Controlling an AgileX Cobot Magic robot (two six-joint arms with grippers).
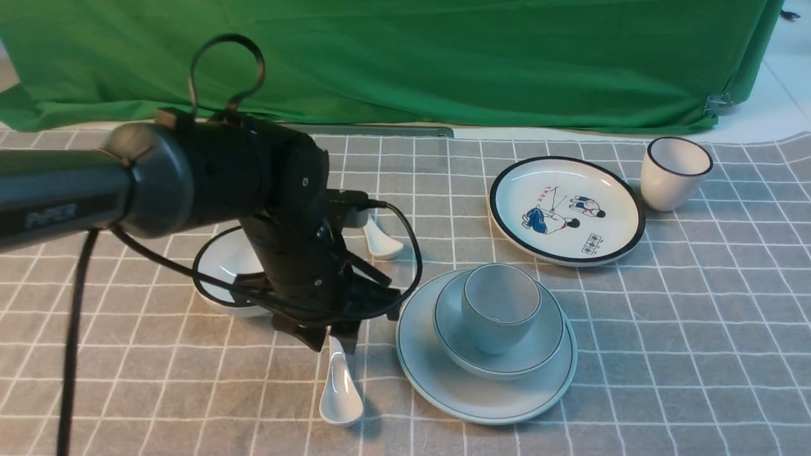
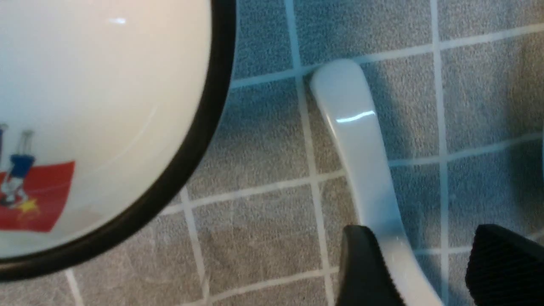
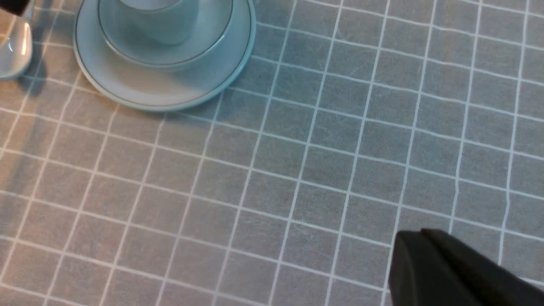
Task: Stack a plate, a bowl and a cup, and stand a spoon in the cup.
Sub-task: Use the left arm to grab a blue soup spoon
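I expect the spoon (image 1: pixel 340 389) to lean on the cup's rim when I lower it in, because the cup's opening (image 1: pixel 502 294) is much wider than the white spoon's handle.
The cup (image 1: pixel 500 307) stands in the bowl (image 1: pixel 526 361), and the bowl sits on the plate (image 1: pixel 456 389), right of centre. The stack also shows in the right wrist view: plate (image 3: pixel 140 91), bowl (image 3: pixel 170 55), cup (image 3: pixel 157 25). The plain white spoon (image 1: pixel 341 389) lies on the cloth left of the plate. My left gripper (image 1: pixel 332 342) is low over the spoon's handle (image 2: pixel 361 140). It is open (image 2: pixel 425 238): one finger is against the handle, the other stands apart. My right gripper (image 3: pixel 418 238) is shut and empty above bare cloth, near of the stack.
A black-rimmed bowl (image 1: pixel 218 272) with a picture inside (image 2: pixel 106 106) sits close beside the left gripper. A smaller spoon (image 1: pixel 382 244) lies behind it. A cartoon plate (image 1: pixel 567 209) and a black-rimmed cup (image 1: pixel 673 172) stand at the back right. A green cloth (image 1: pixel 443 57) hangs behind.
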